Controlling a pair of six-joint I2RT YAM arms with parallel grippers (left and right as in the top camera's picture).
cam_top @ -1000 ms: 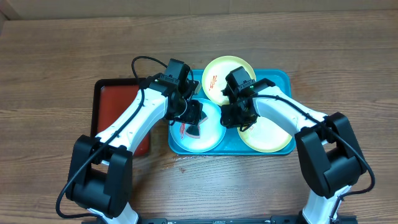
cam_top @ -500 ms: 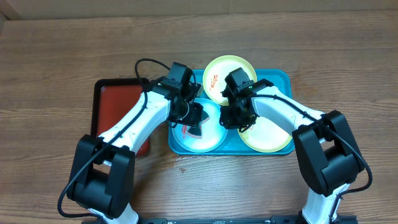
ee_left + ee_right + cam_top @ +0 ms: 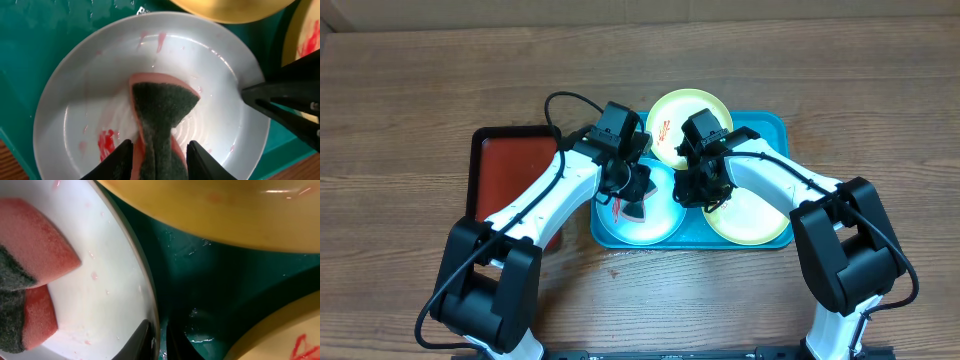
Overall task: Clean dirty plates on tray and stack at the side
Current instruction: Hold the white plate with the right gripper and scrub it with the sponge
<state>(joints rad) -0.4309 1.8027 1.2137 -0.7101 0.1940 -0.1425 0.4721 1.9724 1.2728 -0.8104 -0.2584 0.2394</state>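
The pink sponge is loose between my left gripper's open fingers next to the red smear, so I should grip the sponge's green middle before I scrub.
On the turquoise tray a light blue plate lies at the front left, smeared red. My left gripper is shut on a folded pink sponge with a dark green scouring face, which rests on the plate's middle. My right gripper is shut on that plate's right rim, one finger inside and one outside. A pale yellow plate with red smears lies at the back. Another yellow plate sits at the front right, partly under my right arm.
A smaller red tray with a black rim lies left of the turquoise tray, partly under my left arm. The two arms meet closely over the tray's middle. Bare wooden table surrounds both trays.
My left gripper has shifted slightly right and its jaws have closed in on the sponge. My right gripper has tightened on the plate's rim without moving away.
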